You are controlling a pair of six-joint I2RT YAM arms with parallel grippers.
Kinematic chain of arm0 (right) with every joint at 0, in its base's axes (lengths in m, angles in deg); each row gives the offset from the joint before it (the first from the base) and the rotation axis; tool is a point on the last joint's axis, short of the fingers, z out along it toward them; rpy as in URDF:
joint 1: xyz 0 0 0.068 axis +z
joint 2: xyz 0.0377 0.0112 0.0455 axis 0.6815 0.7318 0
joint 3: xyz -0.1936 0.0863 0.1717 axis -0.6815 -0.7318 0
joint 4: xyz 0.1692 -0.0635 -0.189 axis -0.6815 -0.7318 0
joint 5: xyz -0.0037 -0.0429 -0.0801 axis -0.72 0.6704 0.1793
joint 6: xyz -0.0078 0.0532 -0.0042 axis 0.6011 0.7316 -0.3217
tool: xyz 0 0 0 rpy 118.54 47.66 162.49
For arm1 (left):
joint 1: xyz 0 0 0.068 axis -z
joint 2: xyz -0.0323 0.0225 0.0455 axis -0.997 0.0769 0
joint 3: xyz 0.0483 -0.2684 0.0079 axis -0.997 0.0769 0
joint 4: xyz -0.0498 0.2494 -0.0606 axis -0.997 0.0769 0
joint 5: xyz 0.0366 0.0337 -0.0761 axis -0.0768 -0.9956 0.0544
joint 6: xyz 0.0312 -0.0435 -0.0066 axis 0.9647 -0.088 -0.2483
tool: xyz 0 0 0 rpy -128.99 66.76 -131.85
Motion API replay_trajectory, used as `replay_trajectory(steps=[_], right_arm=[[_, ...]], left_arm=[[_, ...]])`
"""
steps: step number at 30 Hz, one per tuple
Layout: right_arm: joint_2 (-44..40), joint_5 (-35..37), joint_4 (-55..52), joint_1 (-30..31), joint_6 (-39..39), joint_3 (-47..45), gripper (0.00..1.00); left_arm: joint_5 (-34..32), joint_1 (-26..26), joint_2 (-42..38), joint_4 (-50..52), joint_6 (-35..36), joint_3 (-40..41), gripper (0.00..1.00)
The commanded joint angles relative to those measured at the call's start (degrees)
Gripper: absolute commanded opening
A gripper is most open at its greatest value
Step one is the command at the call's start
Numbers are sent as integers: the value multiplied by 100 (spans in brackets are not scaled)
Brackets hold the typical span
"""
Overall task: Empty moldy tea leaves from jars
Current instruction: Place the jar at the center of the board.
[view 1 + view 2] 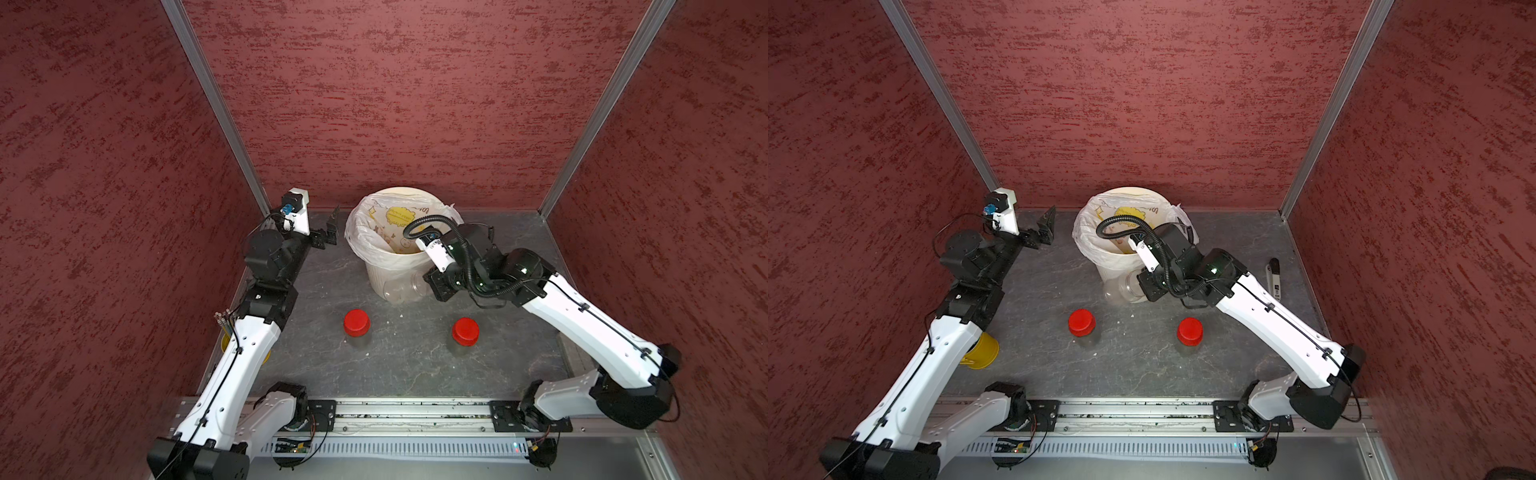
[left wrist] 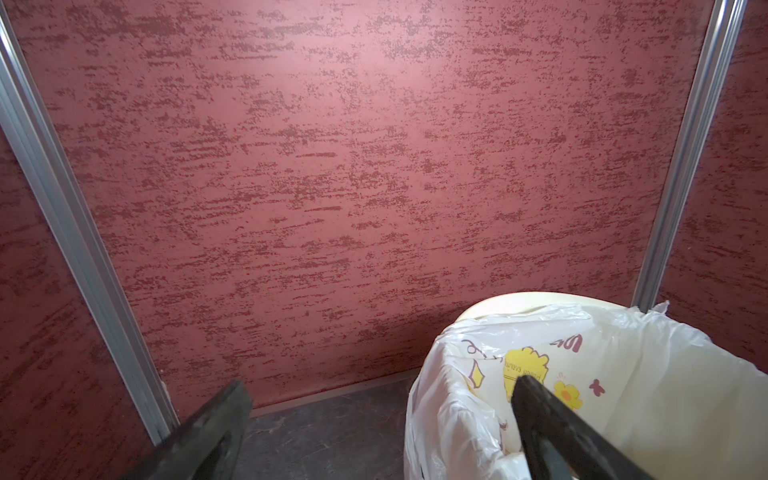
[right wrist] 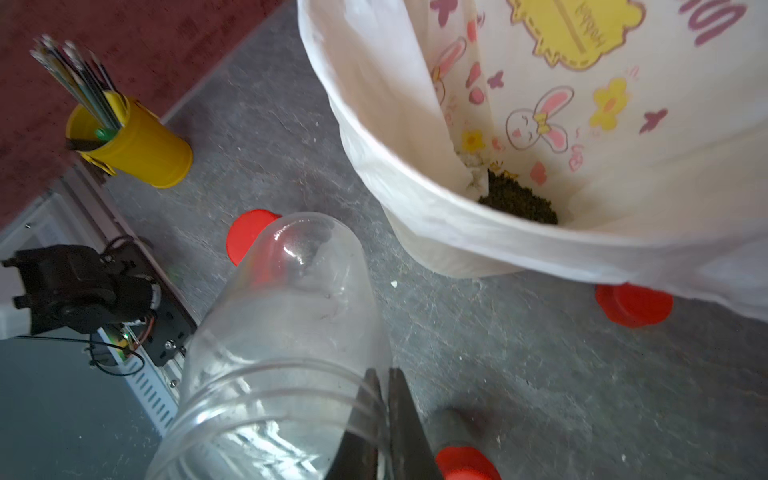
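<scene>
I should keep lowering the clear jar with my right gripper until it stands upright in the gap (image 1: 409, 328) between the red-capped jars, since the jar is empty and the gap is open.
My right gripper (image 3: 386, 374) is shut on the rim wall of an uncapped clear jar (image 3: 282, 332), which is held up on its side just in front of the cream bin (image 1: 399, 191). This jar (image 1: 405, 291) looks empty. A dark pile of tea leaves (image 3: 519, 201) lies in the bin's white bag. Two more jars with red caps (image 1: 356, 323) (image 1: 465, 331) stand upright in mid-table. My left gripper (image 2: 382, 390) is open and holds nothing, raised to the left of the bin (image 2: 519, 301).
A yellow cup of pencils (image 1: 984, 353) stands at the left edge, partly under my left arm. A dark-and-white pen-like item (image 1: 1274, 278) lies by the right wall. The right wrist view shows a loose red cap (image 3: 633, 305) (image 3: 465, 463) on the floor near the bin.
</scene>
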Motion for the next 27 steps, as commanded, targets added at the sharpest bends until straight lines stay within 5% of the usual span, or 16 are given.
replay_trajectory(steps=[1, 27], right_arm=[[33, 522, -432, 216, 397, -152, 0], [1381, 1174, -763, 779, 678, -373, 0]], left_arm=[[237, -25, -68, 26, -231, -135, 100], [577, -25, -270, 894, 13, -534, 100]])
